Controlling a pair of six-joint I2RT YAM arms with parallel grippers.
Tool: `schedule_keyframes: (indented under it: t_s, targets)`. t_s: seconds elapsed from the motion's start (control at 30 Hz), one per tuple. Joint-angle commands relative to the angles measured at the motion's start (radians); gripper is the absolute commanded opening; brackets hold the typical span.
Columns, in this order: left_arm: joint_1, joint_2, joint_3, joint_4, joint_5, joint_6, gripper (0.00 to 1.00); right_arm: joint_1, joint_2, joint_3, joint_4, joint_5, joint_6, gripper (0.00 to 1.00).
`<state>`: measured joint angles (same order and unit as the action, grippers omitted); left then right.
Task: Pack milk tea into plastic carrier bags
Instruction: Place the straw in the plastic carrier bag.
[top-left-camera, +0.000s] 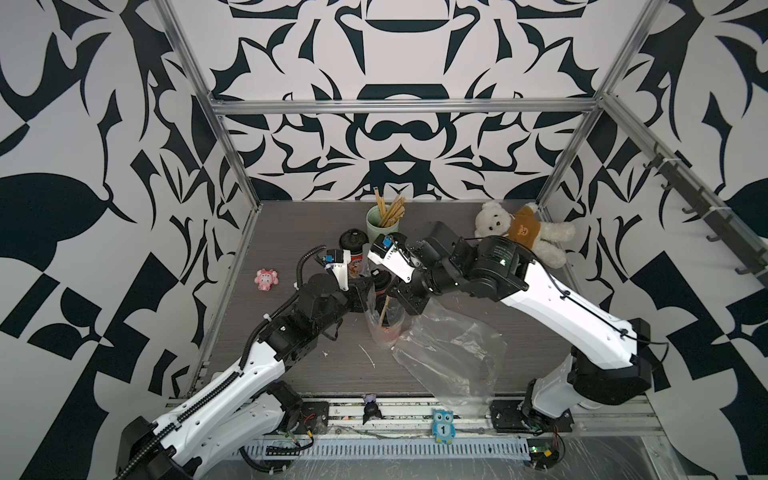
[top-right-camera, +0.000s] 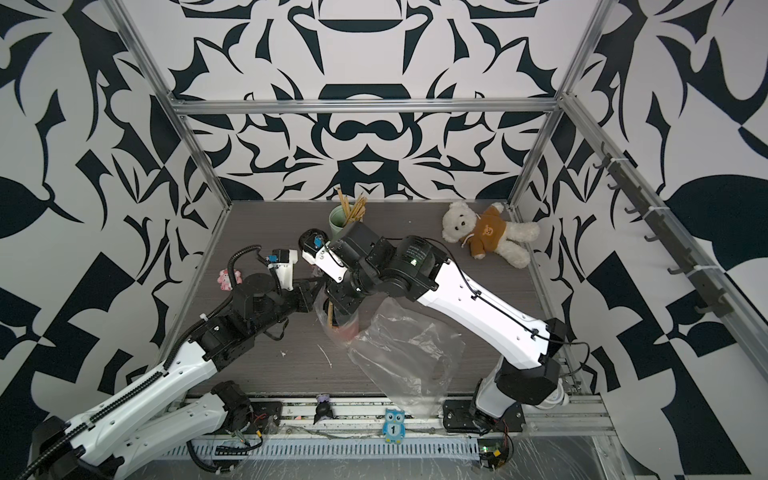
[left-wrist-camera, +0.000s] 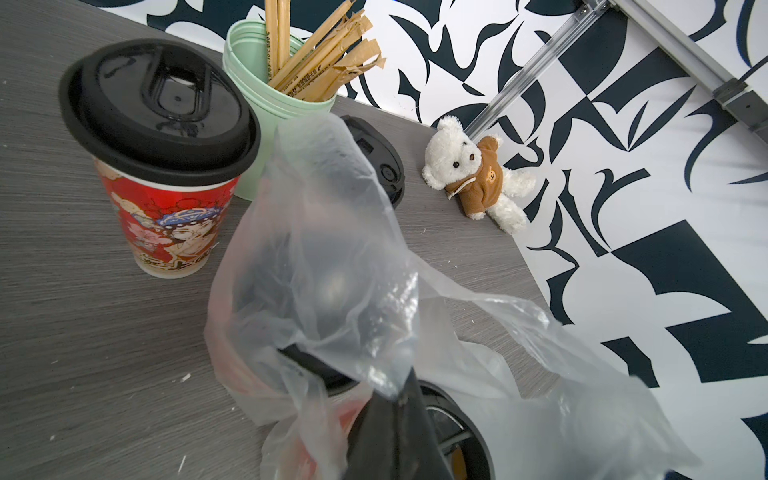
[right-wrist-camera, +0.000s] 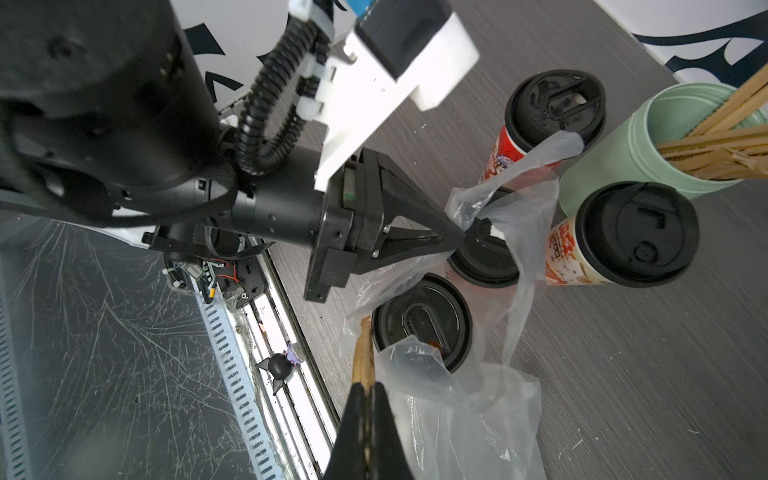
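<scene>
My left gripper is holding the bag open and the straw (right-wrist-camera: 364, 350) points down beside the front cup's lid (right-wrist-camera: 422, 321), so my right gripper should keep lowering until the straw sits inside.
A clear plastic carrier bag (left-wrist-camera: 332, 249) stands mid-table with two black-lidded milk tea cups (right-wrist-camera: 422, 322) (right-wrist-camera: 484, 253) inside. My left gripper (left-wrist-camera: 405, 397) is shut on the bag's upper edge; the right wrist view shows it as well (right-wrist-camera: 459, 241). My right gripper (right-wrist-camera: 368, 388) is shut on a brown paper-wrapped straw (right-wrist-camera: 362, 353) that points down into the bag beside a lid. Two more milk tea cups stand free: a red one (left-wrist-camera: 166, 208) and one (right-wrist-camera: 636, 232) next to the mint-green cup. A second carrier bag (top-left-camera: 449, 357) lies flat near the front.
The mint-green cup of straws (top-left-camera: 380, 224) stands at the back behind the cups. A white teddy bear (top-left-camera: 523, 232) lies at the back right and a pink toy (top-left-camera: 266, 280) at the left. An owl tag (top-left-camera: 442, 428) sits on the front rail.
</scene>
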<state>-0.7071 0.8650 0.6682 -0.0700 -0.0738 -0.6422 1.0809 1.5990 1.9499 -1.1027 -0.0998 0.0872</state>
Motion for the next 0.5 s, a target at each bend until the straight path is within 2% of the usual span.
schedule_keyframes:
  t_s: [0.0,0.47]
  targets:
    - [0.001,-0.006,0.022,0.023,0.009,-0.010,0.00,0.014,-0.010,0.010,-0.013,0.014,-0.029,0.00]
    - [0.001,-0.017,0.031,0.007,0.008,-0.005,0.00,0.044,0.011,-0.147,0.054,0.008,-0.020,0.00]
